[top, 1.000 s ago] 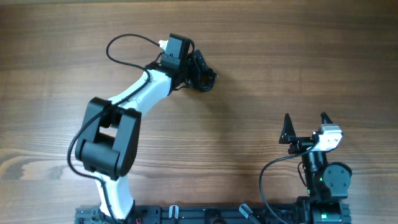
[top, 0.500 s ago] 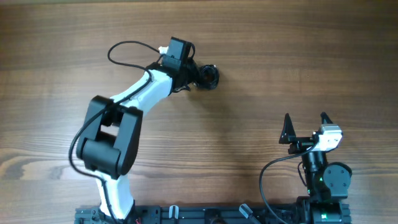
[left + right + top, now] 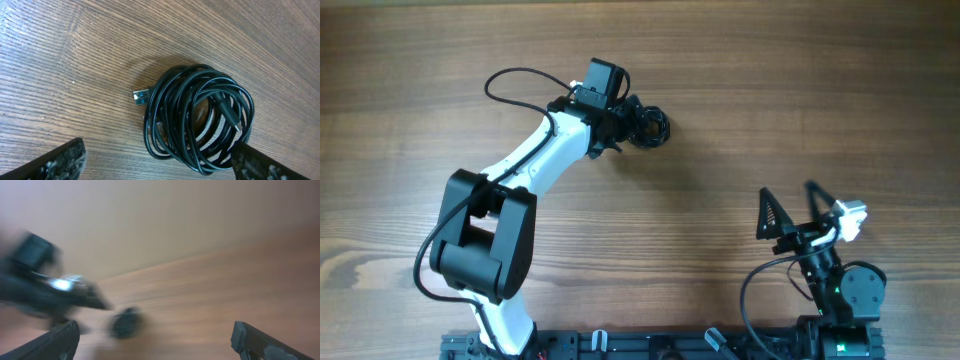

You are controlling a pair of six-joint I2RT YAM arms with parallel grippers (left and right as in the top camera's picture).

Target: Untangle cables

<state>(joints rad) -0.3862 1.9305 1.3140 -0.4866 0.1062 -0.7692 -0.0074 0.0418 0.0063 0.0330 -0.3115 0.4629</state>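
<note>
The black cables' loops are bunched together in one coil, so next my right gripper comes in at the coil's open side and helps loosen the coil before my left gripper pulls one strand of cable.
A coiled bundle of black cables lies on the wooden table; a silver USB plug sticks out at its left. In the overhead view the bundle sits at the far centre. My left gripper is open, its fingers spread wide either side of the coil's near edge, not gripping it. My right gripper is open and empty near the front right. The right wrist view is blurred; the bundle shows there as a dark blob.
The wooden table stretches around the bundle. The left arm's own black cable loops at the far left. The arm bases stand on the front rail.
The left arm swung a little and its gripper stayed over the coil. The right arm has turned leftward and tilted, with its gripper still open.
</note>
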